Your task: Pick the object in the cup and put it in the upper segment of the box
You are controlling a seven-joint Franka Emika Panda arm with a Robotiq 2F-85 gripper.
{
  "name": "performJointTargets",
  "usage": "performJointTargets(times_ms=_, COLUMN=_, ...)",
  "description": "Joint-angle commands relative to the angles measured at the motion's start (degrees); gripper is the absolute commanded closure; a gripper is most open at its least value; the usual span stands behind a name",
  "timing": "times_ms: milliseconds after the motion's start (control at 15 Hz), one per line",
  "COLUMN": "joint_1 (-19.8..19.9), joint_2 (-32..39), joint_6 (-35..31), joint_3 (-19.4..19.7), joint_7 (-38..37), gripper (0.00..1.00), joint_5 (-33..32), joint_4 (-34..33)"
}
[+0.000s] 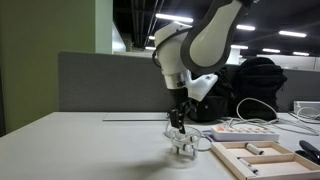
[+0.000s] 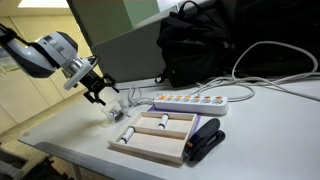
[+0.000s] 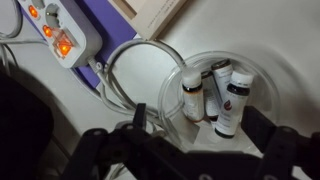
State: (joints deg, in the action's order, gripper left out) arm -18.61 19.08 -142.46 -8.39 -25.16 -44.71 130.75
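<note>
The robot's open gripper spans neighbouring bottles in the cup [image 3: 211, 92], so it should center over the dark-labelled bottle [image 3: 235, 101] and close around that bottle alone.
The small clear cup [image 3: 222, 62] stands on the white table and holds four small dark brown bottles with white labels and white caps [image 3: 234, 100]. In the wrist view my gripper [image 3: 200, 128] is open, straddling the cup from above, and grips nothing. In both exterior views the gripper [image 1: 179, 126] [image 2: 101, 92] hangs just over the cup [image 1: 183, 146] [image 2: 116, 109]. The light-wood box [image 1: 262, 160] [image 2: 150, 150] with dividers lies beside it, with small bottles in some segments. A corner of it shows in the wrist view [image 3: 158, 12].
A white power strip [image 2: 190, 101] [image 1: 245, 131] [image 3: 55, 30] with a lit red switch lies behind the box. A white looped cable [image 3: 128, 55] touches the cup. A black and red stapler [image 2: 205, 140] sits by the box. A black backpack [image 2: 205, 40] stands behind.
</note>
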Motion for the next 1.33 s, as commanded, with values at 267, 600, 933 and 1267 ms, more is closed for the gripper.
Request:
performJointTargets(times_ms=267, joint_1=-1.46, joint_2=3.26, joint_6=-4.29, joint_3=3.7, joint_7=-7.78, gripper=0.46, joint_5=-1.97, joint_4=-0.53)
performJointTargets(times_ms=600, joint_1=-2.67, joint_2=3.94, joint_6=-6.85, joint_3=4.56, joint_7=-9.39, gripper=0.27, joint_5=-1.58, joint_4=-0.49)
performJointTargets(times_ms=933, joint_1=-3.9, joint_2=4.52, joint_6=-8.33, joint_3=4.91, joint_7=-10.51, gripper=0.29, joint_5=-1.39, joint_4=-0.29)
performJointTargets(times_ms=1267, joint_1=-4.46, joint_2=5.31, joint_6=-9.71, joint_3=5.36, joint_7=-11.22, gripper=0.2, joint_5=-1.07, joint_4=-0.02)
